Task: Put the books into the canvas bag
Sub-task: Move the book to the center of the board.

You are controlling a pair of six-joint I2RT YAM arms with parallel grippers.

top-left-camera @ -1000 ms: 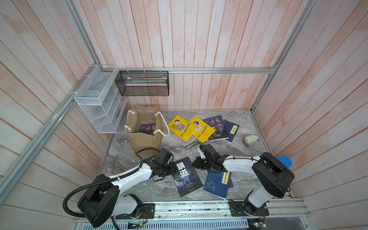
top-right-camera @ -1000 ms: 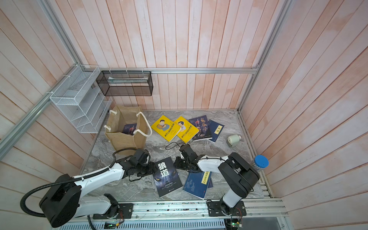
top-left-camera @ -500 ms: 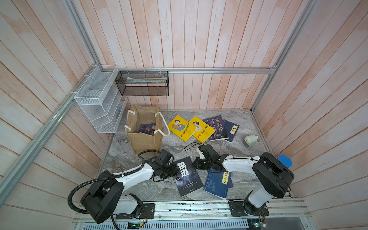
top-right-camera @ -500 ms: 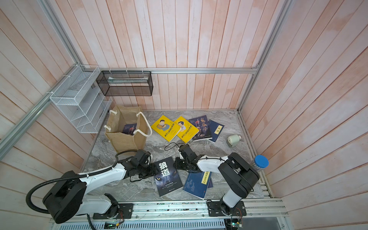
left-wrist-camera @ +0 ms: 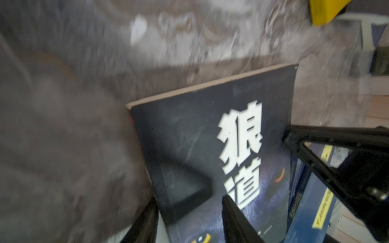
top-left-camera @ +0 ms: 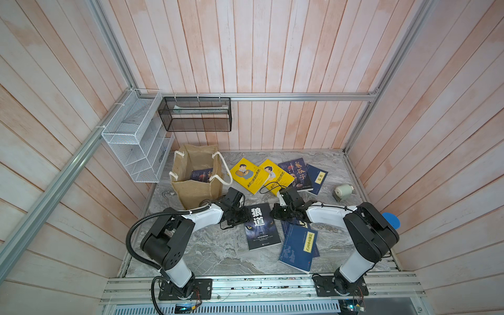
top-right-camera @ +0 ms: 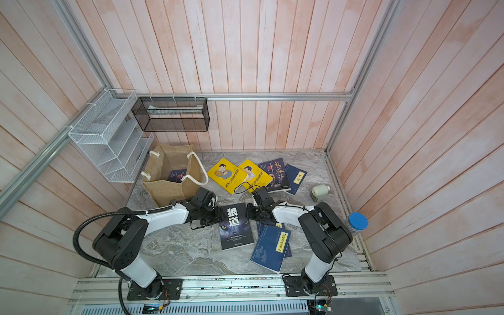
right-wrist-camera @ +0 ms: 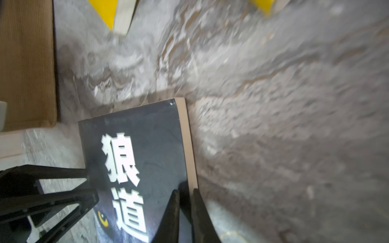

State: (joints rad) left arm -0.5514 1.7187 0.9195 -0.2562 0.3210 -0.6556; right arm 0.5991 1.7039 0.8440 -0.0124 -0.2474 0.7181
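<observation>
The black wolf-eye book (top-left-camera: 262, 227) is at a slant between my grippers, so next my left gripper moves back and pinches the spine's middle (top-left-camera: 247, 232) once my right gripper straightens the book.
The black wolf-eye book (top-left-camera: 260, 226) (top-right-camera: 235, 226) lies mid-table between my two grippers. My left gripper (top-left-camera: 243, 216) (left-wrist-camera: 189, 210) is open across its spine edge, one finger (left-wrist-camera: 235, 221) over the cover. My right gripper (top-left-camera: 274, 214) (right-wrist-camera: 186, 208) is shut on the opposite page edge. The canvas bag (top-left-camera: 196, 177) (top-right-camera: 170, 180) stands upright at the back left with one dark book (top-left-camera: 201, 174) inside. Two yellow books (top-left-camera: 245, 174) (top-left-camera: 275, 178), a dark portrait book (top-left-camera: 296, 174) and a navy book (top-left-camera: 317, 178) lie behind. Navy books (top-left-camera: 298, 248) are stacked at the front right.
A white wire basket (top-left-camera: 136, 139) and a black mesh basket (top-left-camera: 196, 114) hang on the left and back walls. A pale roll (top-left-camera: 343, 192) lies at the right. A blue-lidded jar (top-left-camera: 390, 221) stands beyond the right edge. Bare marble (top-left-camera: 212, 251) shows at the front left.
My left gripper has slid a little closer onto the wolf book's spine edge. The right gripper's jaws have narrowed slightly. The book has moved toward the back with both grippers, turning a little.
</observation>
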